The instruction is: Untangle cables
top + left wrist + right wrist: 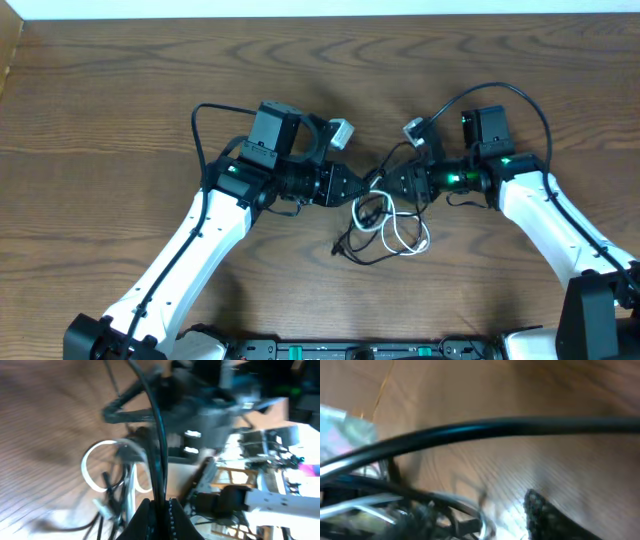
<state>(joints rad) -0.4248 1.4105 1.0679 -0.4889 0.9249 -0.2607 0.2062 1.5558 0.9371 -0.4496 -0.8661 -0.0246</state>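
My left gripper is the only one holding the black cable, which crosses the white cable's loops [374, 217], so next my right gripper takes hold of the black cable too before both pull apart.
The black cable [352, 248] and the white cable [405, 240] lie tangled in loops on the wooden table, just in front of both grippers. My left gripper [362, 192] points right and is shut on a strand of the black cable [159, 435], which runs up from between its fingers [161, 510]. A white loop [90, 467] shows to their left. My right gripper [393, 183] points left, facing the left one closely. Its fingers [480, 520] stand apart, with blurred cable strands between them.
A thick black cord [495, 427] crosses the right wrist view close to the camera. Black arm wires arc above each wrist [205, 115] [500, 90]. Bare wood table [120, 80] spreads around. The table's front edge carries the arm bases [330, 350].
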